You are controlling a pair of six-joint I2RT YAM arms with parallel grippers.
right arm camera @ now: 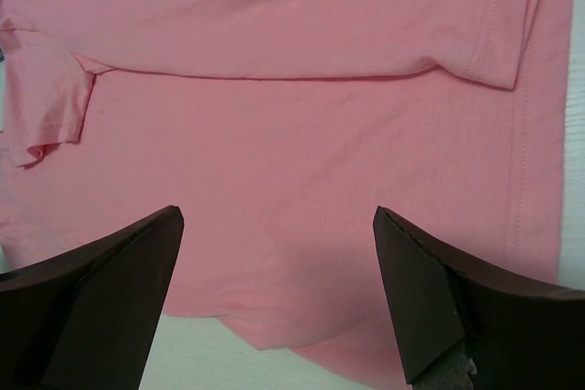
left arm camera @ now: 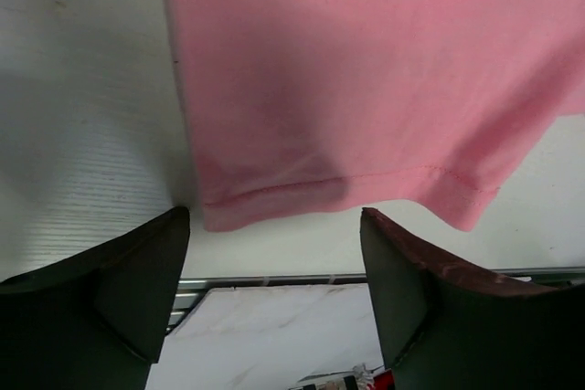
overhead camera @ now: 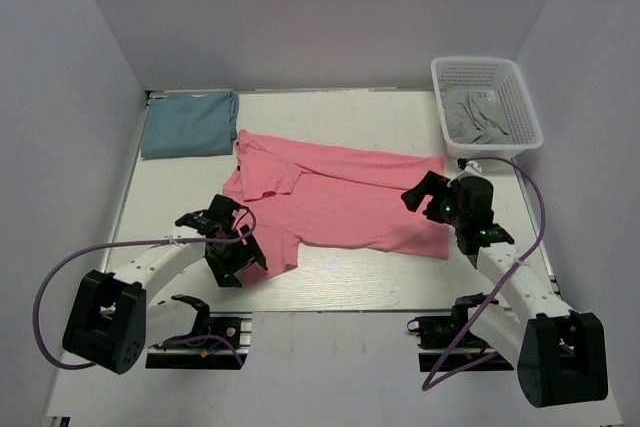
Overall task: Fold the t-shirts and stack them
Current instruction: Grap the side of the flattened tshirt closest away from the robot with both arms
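The t-shirt's near edge [overhead camera: 375,247] is limp and wavy. The salmon pink t-shirt's near half [overhead camera: 375,217] will fold over in ripples when I carry it outward.
The salmon pink t-shirt [overhead camera: 350,202] lies partly folded across the middle of the table, one long edge doubled over. My left gripper [overhead camera: 238,259] hangs over its near left corner. In the left wrist view that gripper [left arm camera: 274,216] is open with only bare table between its fingers, and the pink hem [left arm camera: 274,191] sits just beyond the tips. My right gripper [overhead camera: 425,199] is over the shirt's right end. It [right arm camera: 279,216] is open above the pink cloth [right arm camera: 302,107] and holds nothing. The teal-blue t-shirt [overhead camera: 190,124] lies folded at the back left corner.
A white mesh basket [overhead camera: 520,97] with grey cloth inside stands at the back right. Grey walls close in the table [overhead camera: 350,282] on the left, right and back. A metal rail [left arm camera: 274,279] runs along the near edge.
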